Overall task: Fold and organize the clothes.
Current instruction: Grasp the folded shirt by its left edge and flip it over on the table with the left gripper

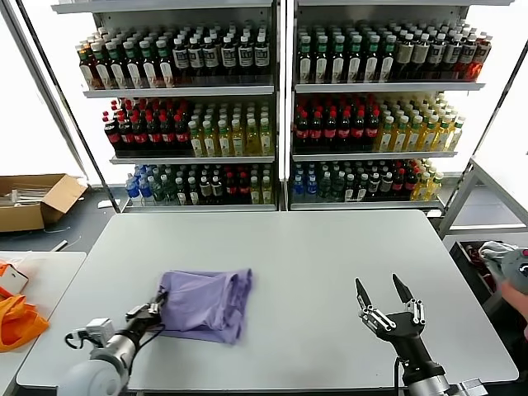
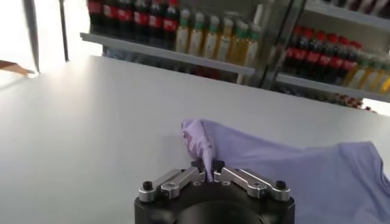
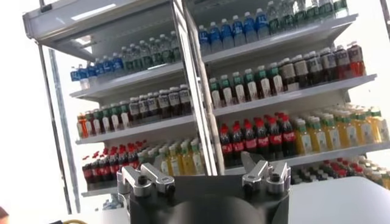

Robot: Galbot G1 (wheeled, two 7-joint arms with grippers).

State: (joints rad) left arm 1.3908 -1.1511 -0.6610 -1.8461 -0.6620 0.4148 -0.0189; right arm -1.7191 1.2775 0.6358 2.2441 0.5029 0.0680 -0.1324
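Next, my left gripper swings the pinched edge over to the table's middle [image 1: 282,295], where my right gripper can reach, because the lavender T-shirt [image 1: 206,305] is far from my right gripper.
The clothes, a lavender T-shirt [image 1: 206,303], lie folded into a rough rectangle on the near left part of the grey table [image 1: 313,256]. My left gripper [image 1: 157,310] is at the shirt's left edge and is shut on a pinched fold of the fabric [image 2: 204,149], which rises between the jaws in the left wrist view. The rest of the T-shirt [image 2: 304,176] spreads flat beyond it. My right gripper [image 1: 384,291] stands open above the table's near right part, pointing forward across the table, with nothing between its fingers.
Shelves of drink bottles [image 1: 280,107] stand behind the table. Bright orange fabric [image 1: 16,322] lies on a side table at the left. A cardboard box [image 1: 33,202] sits on the floor at the far left. A cloth bundle [image 1: 503,264] shows at the right edge.
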